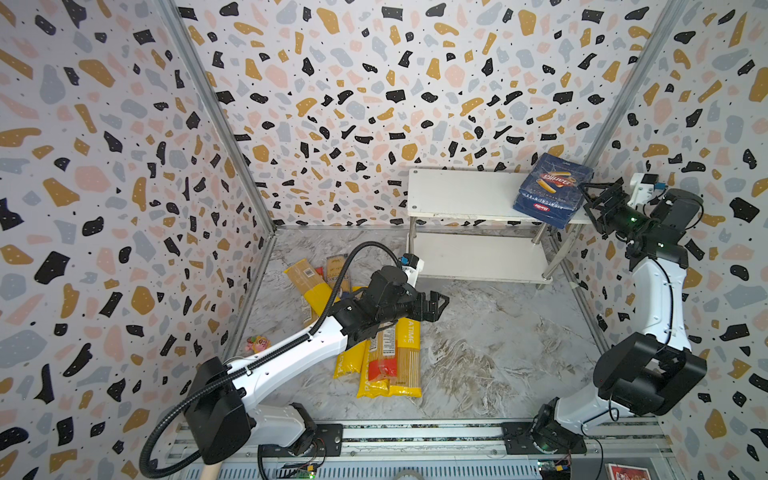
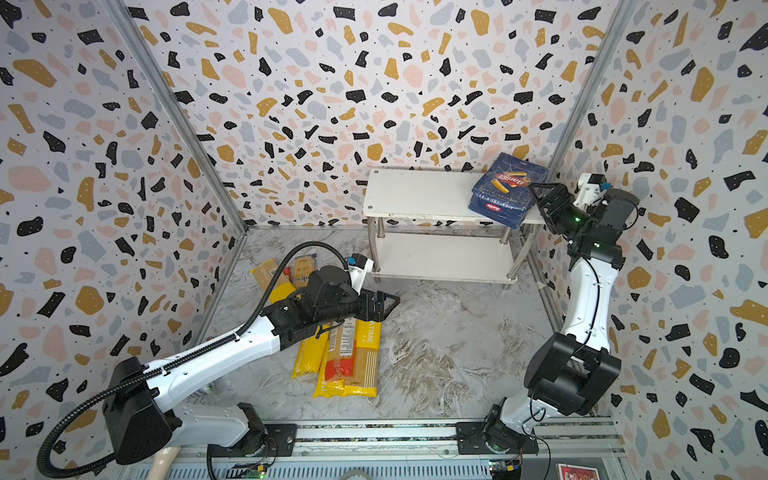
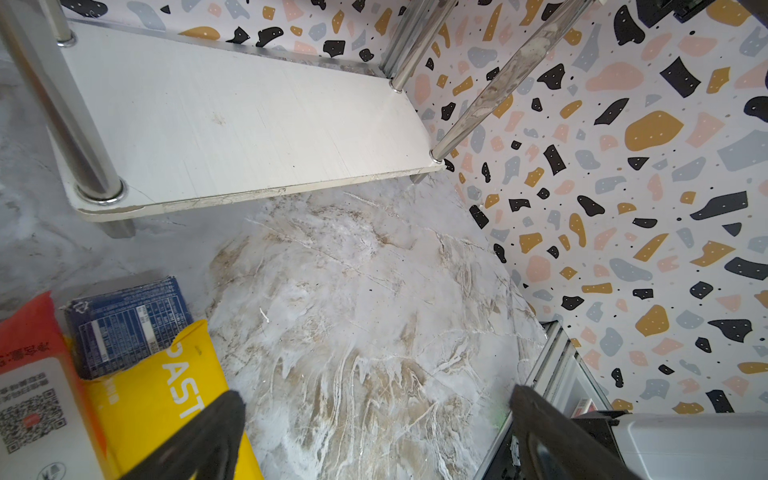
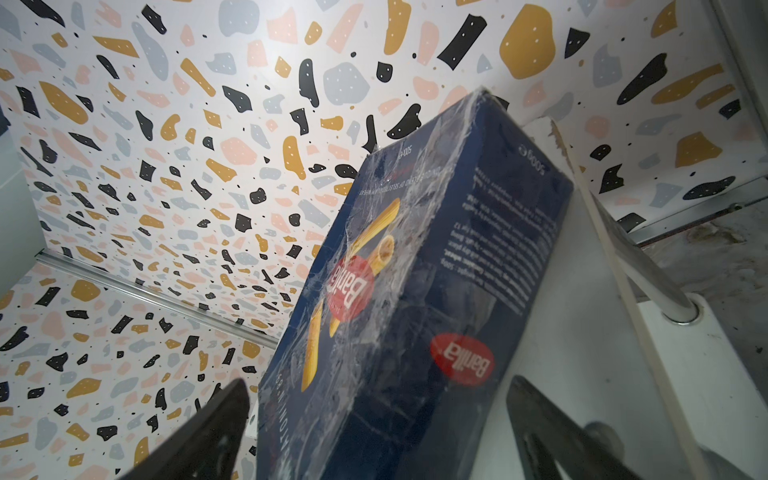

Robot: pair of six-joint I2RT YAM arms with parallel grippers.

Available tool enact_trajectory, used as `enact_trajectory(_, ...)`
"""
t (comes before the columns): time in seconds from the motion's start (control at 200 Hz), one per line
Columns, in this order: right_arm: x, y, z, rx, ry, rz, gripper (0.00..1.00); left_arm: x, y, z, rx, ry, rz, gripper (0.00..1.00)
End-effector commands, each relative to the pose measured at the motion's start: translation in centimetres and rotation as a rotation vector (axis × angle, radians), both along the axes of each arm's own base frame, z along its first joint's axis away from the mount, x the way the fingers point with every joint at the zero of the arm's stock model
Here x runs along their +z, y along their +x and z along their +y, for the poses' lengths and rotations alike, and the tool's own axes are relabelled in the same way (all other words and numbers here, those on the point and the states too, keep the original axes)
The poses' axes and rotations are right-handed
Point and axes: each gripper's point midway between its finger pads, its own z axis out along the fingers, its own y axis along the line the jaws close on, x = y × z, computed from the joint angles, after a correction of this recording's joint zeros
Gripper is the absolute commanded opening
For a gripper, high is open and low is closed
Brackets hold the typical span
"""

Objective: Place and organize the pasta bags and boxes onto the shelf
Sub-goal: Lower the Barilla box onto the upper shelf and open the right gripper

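Next, I move my right gripper away from the blue Barilla box's side by the wall and reach the box's inner side [image 1: 523,188], because the box is lying crooked with its near corner over the top board's edge [image 1: 564,223].
The wide blue Barilla pasta box [image 1: 548,189] [image 2: 507,189] lies on the right end of the shelf's top board [image 1: 457,193] [image 2: 415,191], its near corner over the front edge. My right gripper [image 1: 590,199] [image 4: 378,432] is open around the box's end [image 4: 415,291], with a gap at each finger. The lower board [image 3: 232,124] is bare. The bags [image 1: 390,357] [image 2: 349,357] lie piled on the floor at the left. My left gripper [image 1: 438,305] [image 3: 374,436] hangs open and empty above the floor beside them. A narrow blue box [image 3: 129,328] lies between a yellow bag [image 3: 158,386] and a red-ended one [image 3: 29,374].
Patterned walls close in the left, back and right sides; the shelf stands in the back right corner. A small pink toy [image 1: 257,344] sits on the floor by the left wall. The arms' mounting rail [image 1: 415,432] runs along the front edge.
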Motion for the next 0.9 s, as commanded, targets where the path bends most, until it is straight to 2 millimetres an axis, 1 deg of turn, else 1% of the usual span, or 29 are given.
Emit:
enact_trajectory(0.0,2.6,-2.2,0.8,-0.026,-0.091,-0.067,0.96,2.3,-0.1,-0.6,-0.014,-0.057,-0.038,0.99)
enact_trajectory(0.125,3.5,-3.5,0.9,-0.101,-0.171,-0.074,0.96,2.1,-0.2,-0.4,-0.008,-0.054,-0.038,0.99)
enact_trajectory(0.18,3.8,-4.3,1.4,-0.127,-0.221,-0.078,0.96,2.1,-0.2,-0.2,-0.006,-0.056,-0.04,0.99)
enact_trajectory(0.24,3.6,-4.8,1.9,-0.152,-0.264,-0.063,0.96,2.1,-0.4,-0.1,-0.004,-0.058,-0.037,0.99)
enact_trajectory(0.32,2.6,-5.4,3.6,-0.173,-0.331,-0.038,0.96,2.1,-0.6,0.3,-0.003,-0.054,-0.037,1.0)
enact_trajectory(0.375,1.3,-5.7,4.6,-0.185,-0.365,-0.005,0.96,2.0,-0.8,0.5,0.001,-0.048,-0.037,0.99)
enact_trajectory(0.421,0.5,-6.1,5.6,-0.195,-0.397,0.002,0.96,2.0,-0.9,0.8,0.005,-0.047,-0.04,1.0)
enact_trajectory(0.511,-1.3,-7.0,6.8,-0.245,-0.481,0.032,0.96,2.0,-1.3,1.5,0.014,-0.044,-0.041,1.0)
enact_trajectory(0.556,-1.7,-7.6,7.5,-0.274,-0.533,0.032,0.97,1.9,-1.5,1.9,0.021,-0.045,-0.042,1.0)
enact_trajectory(0.636,-2.3,-8.7,8.0,-0.353,-0.616,0.043,0.97,1.8,-1.8,2.7,0.04,-0.036,-0.046,1.0)
enact_trajectory(0.721,-2.7,-9.4,8.3,-0.398,-0.662,0.051,0.97,1.6,-2.1,3.3,0.048,-0.029,-0.049,0.99)
enact_trajectory(0.896,-4.0,-9.6,7.8,-0.466,-0.727,0.1,0.96,1.8,-2.6,4.1,0.059,-0.036,-0.056,0.99)
